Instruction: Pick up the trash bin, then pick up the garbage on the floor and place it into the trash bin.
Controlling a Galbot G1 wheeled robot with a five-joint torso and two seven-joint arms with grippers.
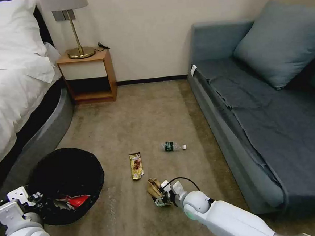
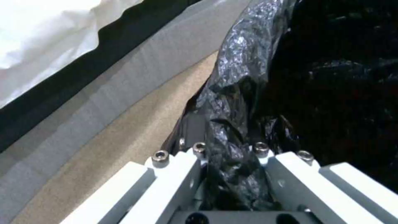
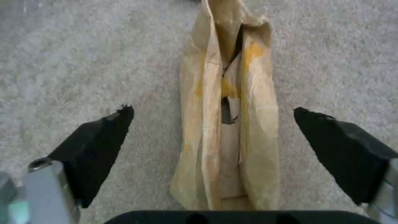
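The crumpled tan paper (image 1: 154, 188) has creased folds standing up along an open gap, so it will fold shut and stick out stiffly when the robot lifts it.
The trash bin (image 1: 65, 172) is a round black bin with a crinkled black bag, at the lower left near the bed. My left gripper (image 1: 35, 200) is shut on the trash bin's rim, the bag (image 2: 232, 130) pinched between its fingers. A red snack packet (image 1: 76, 201) lies inside the bin. On the floor (image 1: 136, 127), my right gripper (image 1: 157, 195) stands open around the crumpled tan paper (image 3: 230, 124), its black pads (image 3: 99, 137) on either side and apart from it. A brown-yellow wrapper (image 1: 136, 166) and a clear small bottle (image 1: 173, 146) lie farther out on the carpet.
A bed (image 1: 10, 89) runs along the left, close to the bin. A wooden nightstand (image 1: 88, 76) with a lamp stands at the back wall. A blue-grey sofa (image 1: 266, 116) lines the right side. Open carpet lies between bed and sofa.
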